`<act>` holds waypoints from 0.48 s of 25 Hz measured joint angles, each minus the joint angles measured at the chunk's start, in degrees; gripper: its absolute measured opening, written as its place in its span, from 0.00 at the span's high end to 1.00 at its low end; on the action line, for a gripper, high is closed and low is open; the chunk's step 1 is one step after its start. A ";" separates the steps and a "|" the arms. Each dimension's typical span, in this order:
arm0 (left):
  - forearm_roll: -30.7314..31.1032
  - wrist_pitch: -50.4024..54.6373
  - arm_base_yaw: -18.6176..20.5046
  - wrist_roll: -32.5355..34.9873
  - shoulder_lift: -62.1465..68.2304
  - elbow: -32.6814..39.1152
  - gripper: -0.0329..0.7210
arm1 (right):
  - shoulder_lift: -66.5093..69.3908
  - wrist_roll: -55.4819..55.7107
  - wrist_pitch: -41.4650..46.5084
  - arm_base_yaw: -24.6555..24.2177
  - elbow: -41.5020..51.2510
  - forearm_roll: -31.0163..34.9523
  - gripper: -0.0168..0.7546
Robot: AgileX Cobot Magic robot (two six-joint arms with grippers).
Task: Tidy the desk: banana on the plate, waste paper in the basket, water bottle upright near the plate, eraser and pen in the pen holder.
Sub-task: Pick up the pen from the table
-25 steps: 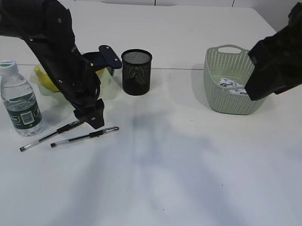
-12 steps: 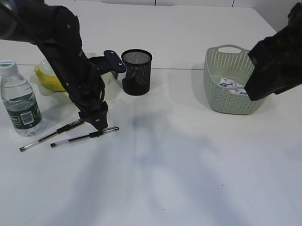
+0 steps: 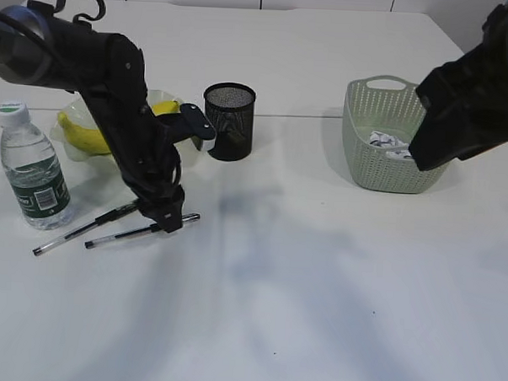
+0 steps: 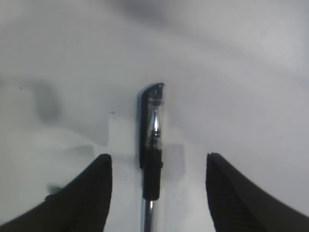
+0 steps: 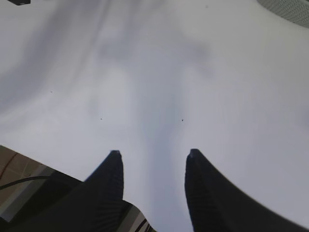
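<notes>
My left gripper is still open over the clear pen [image 3: 143, 231], and the mesh pen holder's opening [image 3: 230, 95] is much wider than the pen, so the pen will tip against the holder's rim when I drop it in.
My left gripper [image 3: 169, 214] is open and low over the cap end of a black-and-clear pen [image 3: 117, 234]. In the left wrist view the pen [image 4: 152, 145] lies between the two fingers without touching them. A second pen [image 3: 75, 232] lies just left of it. The water bottle [image 3: 33, 168] stands upright at the left. The banana [image 3: 89, 138] lies on the pale plate [image 3: 70, 147]. The black mesh pen holder [image 3: 229, 121] stands behind. Crumpled paper [image 3: 389, 142] lies in the green basket [image 3: 383, 139]. My right gripper [image 5: 153, 159] is open and empty above bare table. No eraser shows.
The right arm [image 3: 473, 99] hangs over the basket's right side. The left arm [image 3: 115, 92] leans across the plate. The table's far edge runs behind the basket, and a seam crosses the table behind the holder.
My left gripper has moved down toward the cap end of the right pen. The right arm has not moved.
</notes>
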 joint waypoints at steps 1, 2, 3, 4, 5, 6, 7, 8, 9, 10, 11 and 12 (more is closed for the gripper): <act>0.00 -0.02 0.00 0.00 0.32 -0.52 0.38 | 0.00 -0.03 0.00 0.00 0.00 0.10 0.56; 0.00 0.08 0.00 0.00 0.56 -1.16 0.38 | 0.00 -0.03 0.00 0.00 0.00 0.22 0.56; 0.00 0.17 0.00 0.00 0.94 -1.67 0.38 | 0.00 -0.03 0.00 0.00 0.00 0.33 0.56; 0.00 0.45 0.00 0.00 1.33 -2.07 0.38 | 0.00 -0.13 0.00 0.00 0.00 0.33 0.56; 0.00 0.76 0.00 0.00 1.59 -2.64 0.38 | 0.00 -0.13 0.00 0.00 0.00 0.33 0.56; 0.00 1.03 0.00 0.00 2.03 -3.13 0.38 | 0.00 -0.13 0.00 0.00 0.00 0.33 0.56; 0.00 1.17 0.00 0.00 2.44 -3.48 0.38 | 0.00 -0.13 0.00 0.00 0.00 0.44 0.56; 0.00 1.44 0.00 0.00 2.92 -3.70 0.38 | 0.00 -0.13 0.00 0.00 0.00 0.44 0.56; 0.00 1.93 0.00 0.00 3.28 -3.99 0.38 | 0.00 -0.13 0.00 0.00 0.00 0.44 0.56; 0.00 2.40 0.00 0.00 3.55 -4.08 0.38 | 0.00 -0.13 0.00 0.00 0.00 0.44 0.56; 0.00 2.53 0.00 0.00 3.80 -4.08 0.38 | 0.00 -0.13 0.00 0.00 0.00 0.44 0.56; 0.00 2.79 0.00 0.00 3.94 -4.08 0.38 | 0.00 -0.13 0.00 0.00 0.00 0.44 0.56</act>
